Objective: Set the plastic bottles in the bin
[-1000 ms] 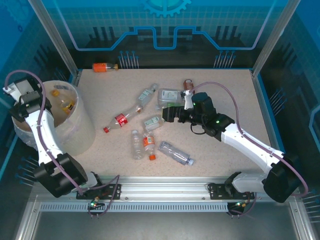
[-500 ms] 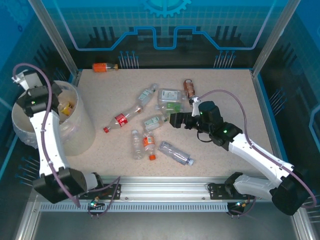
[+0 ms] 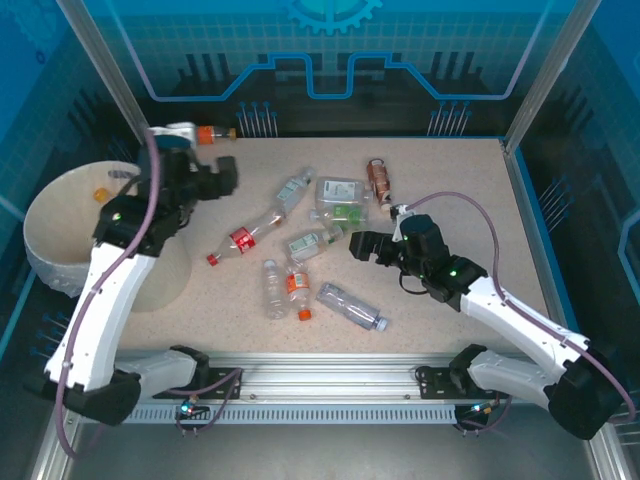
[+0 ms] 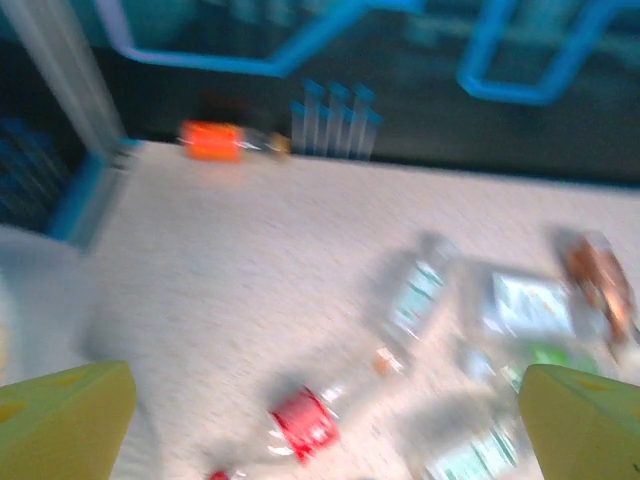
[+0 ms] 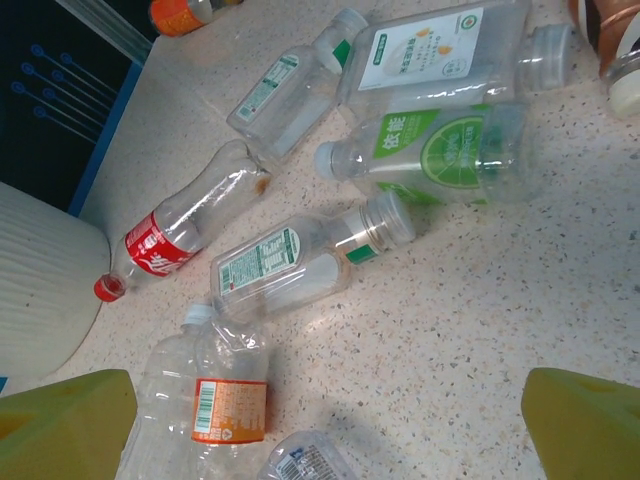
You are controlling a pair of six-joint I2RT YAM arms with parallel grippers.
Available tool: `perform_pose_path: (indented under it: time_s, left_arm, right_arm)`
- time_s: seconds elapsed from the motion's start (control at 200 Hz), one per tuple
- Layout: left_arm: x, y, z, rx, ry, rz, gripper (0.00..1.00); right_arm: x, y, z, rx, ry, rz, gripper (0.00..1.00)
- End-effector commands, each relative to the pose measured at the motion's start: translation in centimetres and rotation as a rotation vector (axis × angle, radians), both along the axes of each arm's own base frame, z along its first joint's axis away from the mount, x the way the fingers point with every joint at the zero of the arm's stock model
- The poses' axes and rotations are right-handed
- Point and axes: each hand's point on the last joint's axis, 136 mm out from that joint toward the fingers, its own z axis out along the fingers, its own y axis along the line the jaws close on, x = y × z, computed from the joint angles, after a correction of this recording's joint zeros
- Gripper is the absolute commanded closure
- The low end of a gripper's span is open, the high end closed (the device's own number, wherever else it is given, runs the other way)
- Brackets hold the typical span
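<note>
The red-label bottle (image 3: 246, 236) lies uncovered in front of the left gripper's open fingers, so the robot should keep moving them toward its clear end (image 3: 272, 217) until they can close around it.
Several plastic bottles lie across the middle of the table: a red-label one (image 3: 243, 238) (image 5: 185, 225) (image 4: 300, 420), a green-label one (image 3: 308, 244) (image 5: 300, 260), an orange-label one (image 3: 296, 285) (image 5: 215, 400) and a lime-label one (image 3: 345, 212) (image 5: 440, 150). An orange bottle (image 3: 210, 133) (image 4: 215, 140) lies at the back edge. The bin (image 3: 50, 250) (image 5: 40, 280) stands at the left. My left gripper (image 3: 225, 175) (image 4: 325, 430) hangs open and empty over the table right of the bin, its view blurred. My right gripper (image 3: 360, 245) (image 5: 325, 430) is open and empty above bare table beside the green-label bottle.
A brown bottle (image 3: 377, 180) (image 5: 610, 30) and a large clear one (image 3: 340, 190) (image 5: 440, 50) lie toward the back. A blue-capped bottle (image 3: 352, 306) lies nearest the front. Glass walls and metal posts (image 3: 110, 80) ring the table. Bare tabletop lies to the right.
My left arm has swung from over the bin out to the right, above the table, with its gripper empty. The right gripper has drawn back slightly toward the front right.
</note>
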Motion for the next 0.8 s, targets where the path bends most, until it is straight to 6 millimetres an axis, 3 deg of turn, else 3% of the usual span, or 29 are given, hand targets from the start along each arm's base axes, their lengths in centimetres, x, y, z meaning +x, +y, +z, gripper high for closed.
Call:
perform_pose_path:
  time_s: [0.0, 0.08, 0.23, 0.41, 0.515, 0.68, 0.795]
  left_arm:
    - [-0.3, -5.5, -4.7, 0.031, 0.197, -0.23, 0.01]
    - [0.0, -7.4, -7.8, 0.118, 0.312, -0.311, 0.01]
    - [0.2, -7.8, -13.3, 0.217, 0.532, -0.361, 0.01]
    - [0.3, -8.5, -18.0, 0.218, 0.7, -0.441, 0.01]
    - [2.1, -8.3, -20.1, 0.212, 0.727, -0.443, 0.01]
    - [5.9, -6.3, -23.9, 0.263, 0.778, -0.41, 0.01]
    - [8.1, -6.3, -26.4, 0.25, 0.763, -0.473, 0.01]
  right_arm:
    - [-0.2, -1.5, -0.5, -0.007, 0.021, -0.06, 0.0]
    - [-0.5, -2.0, -0.8, -0.018, 0.032, -0.078, 0.0]
    - [-1.0, -3.5, -0.9, -0.043, 0.035, -0.132, 0.0]
    - [-1.8, -4.8, -0.7, -0.037, 0.034, -0.176, 0.0]
    - [-2.3, -5.0, -1.0, -0.039, 0.047, -0.167, 0.0]
    - [-2.8, -4.9, -1.0, -0.028, 0.044, -0.15, 0.0]
    - [-3.1, -5.3, -1.3, -0.013, 0.049, -0.166, 0.0]
